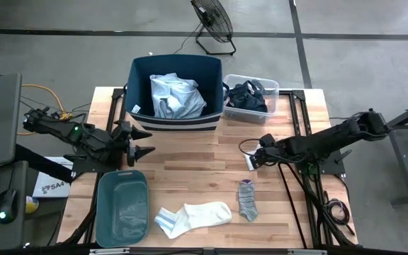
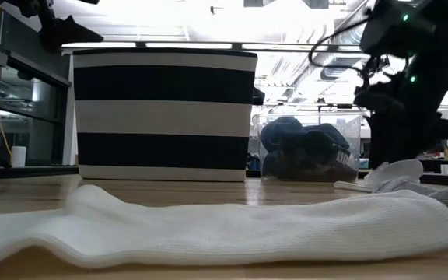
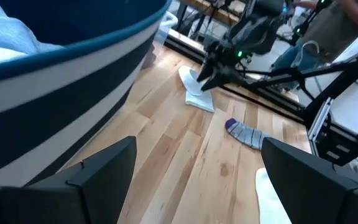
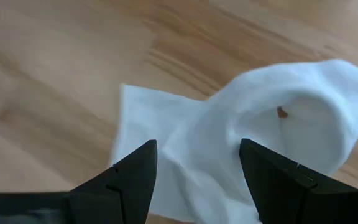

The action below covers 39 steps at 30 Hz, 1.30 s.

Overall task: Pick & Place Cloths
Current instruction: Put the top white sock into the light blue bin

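Observation:
I expect the small white sock (image 4: 207, 143) to stay looped and bunched when I pick it up and carry it, because the sock's raised fold (image 4: 319, 90) curves over an open hollow.
A small white sock (image 4: 241, 137) lies bunched on the table right of centre (image 1: 249, 163). My right gripper (image 4: 197, 149) hangs open just above it, one finger on each side of its raised fold. A longer white sock (image 1: 193, 215) and a grey sock with a purple toe (image 1: 247, 200) lie flat near the table's near edge. A light blue shirt (image 1: 176, 95) sits inside the navy bin (image 1: 139, 71). My left gripper (image 1: 146, 144) waits open by the bin's near left corner, touching nothing. My right gripper comes at the small white sock from above, slanting in from the table's right. Its open fingers (image 4: 135, 174) straddle the bunched middle (image 4: 197, 124). Whether they touch the cloth, I cannot tell.
A teal tub (image 1: 103, 212) stands at the table's near left. A clear plastic box (image 1: 273, 88) with dark clothes is right of the bin. A floor fan (image 1: 214, 25) stands beyond the far edge. Bare wood shows in the table's middle.

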Tool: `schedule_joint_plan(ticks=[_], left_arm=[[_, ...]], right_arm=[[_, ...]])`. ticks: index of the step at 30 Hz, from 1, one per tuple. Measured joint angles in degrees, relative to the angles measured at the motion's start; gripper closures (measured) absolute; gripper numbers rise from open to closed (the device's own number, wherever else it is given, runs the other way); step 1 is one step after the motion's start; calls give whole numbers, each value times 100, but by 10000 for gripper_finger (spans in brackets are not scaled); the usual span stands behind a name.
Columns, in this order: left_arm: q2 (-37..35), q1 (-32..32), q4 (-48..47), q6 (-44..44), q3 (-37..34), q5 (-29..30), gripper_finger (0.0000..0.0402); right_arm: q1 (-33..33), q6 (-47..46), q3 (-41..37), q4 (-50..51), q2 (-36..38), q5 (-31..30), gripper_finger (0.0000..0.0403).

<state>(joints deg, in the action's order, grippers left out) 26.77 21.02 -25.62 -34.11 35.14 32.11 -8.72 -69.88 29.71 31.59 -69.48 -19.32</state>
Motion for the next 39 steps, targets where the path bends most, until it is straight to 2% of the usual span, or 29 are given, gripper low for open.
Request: schedule_joint_plan(ticks=[10, 18, 23, 35, 39], left_arm=[[-307, 0, -270, -51, 0, 14, 62], [-303, 0, -311, -66, 0, 12, 62], [-303, 0, -311, -66, 0, 12, 62], [-303, 0, -340, -103, 0, 10, 62], [-303, 0, -351, -101, 0, 10, 62]], right_arm=[[319, -378, 32, -47, -788, 500, 182], [357, -752, 26, -62, -886, 613, 193], [353, -964, 24, -104, -891, 768, 232], [349, -1026, 10, -399, -895, 1292, 387], [346, -1024, 2, -721, -906, 1306, 393]])
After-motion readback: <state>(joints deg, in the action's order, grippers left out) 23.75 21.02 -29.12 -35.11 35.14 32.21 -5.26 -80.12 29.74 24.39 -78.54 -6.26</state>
